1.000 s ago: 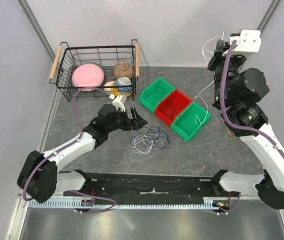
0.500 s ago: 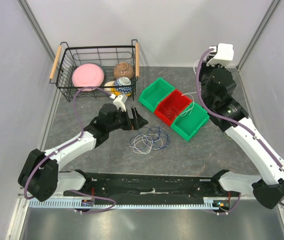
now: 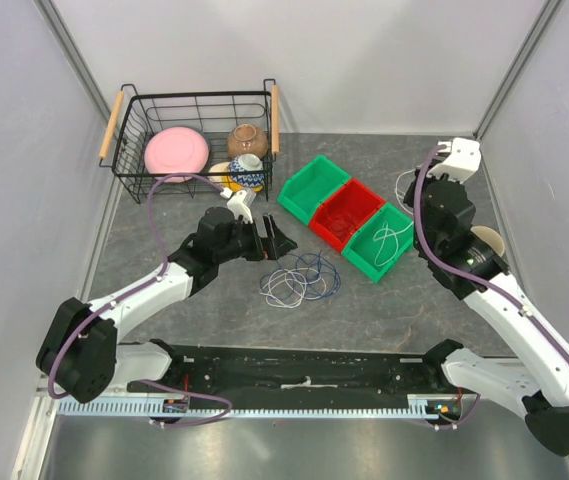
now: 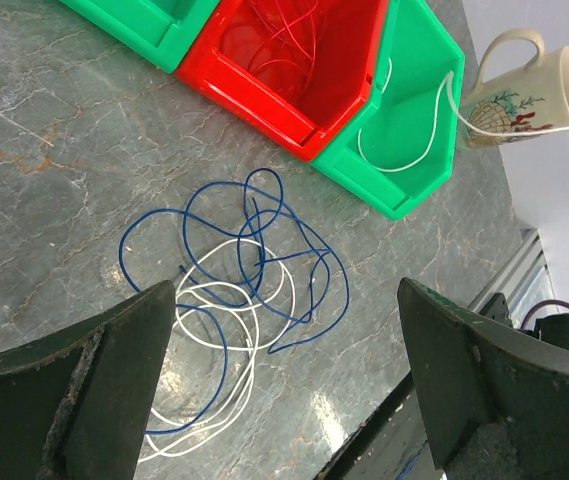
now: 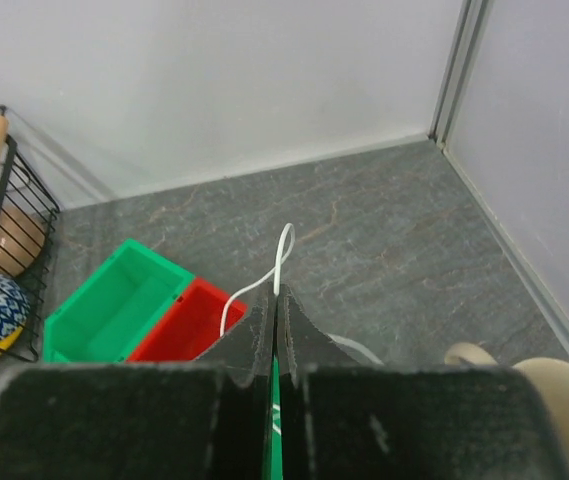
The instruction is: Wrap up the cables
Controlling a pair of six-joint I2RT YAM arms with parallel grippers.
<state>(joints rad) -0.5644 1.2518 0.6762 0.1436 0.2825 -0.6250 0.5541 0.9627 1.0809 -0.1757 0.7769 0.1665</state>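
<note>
The white cable's loops (image 3: pixel 386 235) lie in the green bin (image 3: pixel 372 259) close to the mug, so my right gripper should continue to move the held end down until it is inside.
A blue cable (image 3: pixel 309 268) and a white cable (image 3: pixel 282 290) lie tangled in loose loops on the table; both show in the left wrist view, blue (image 4: pixel 282 215) over white (image 4: pixel 226 345). My left gripper (image 3: pixel 270 243) is open and empty just left of them, its jaws (image 4: pixel 286 292) spread wide above the tangle. My right gripper (image 3: pixel 417 183) is shut on another white cable (image 5: pixel 283 250), whose loops hang into the right green bin (image 3: pixel 369 255). A red cable (image 4: pixel 289 35) lies in the red bin (image 3: pixel 361 213).
A left green bin (image 3: pixel 314 190) stands beside the red one. A wire basket (image 3: pixel 196 100) with a pink plate and bowls is at the back left. A mug (image 3: pixel 486 245) lies right of the bins, behind my right arm. Walls close in on both sides.
My right arm has come down and forward from high up, lowering the white cable so its loops now rest in the right green bin. The left arm has not moved.
</note>
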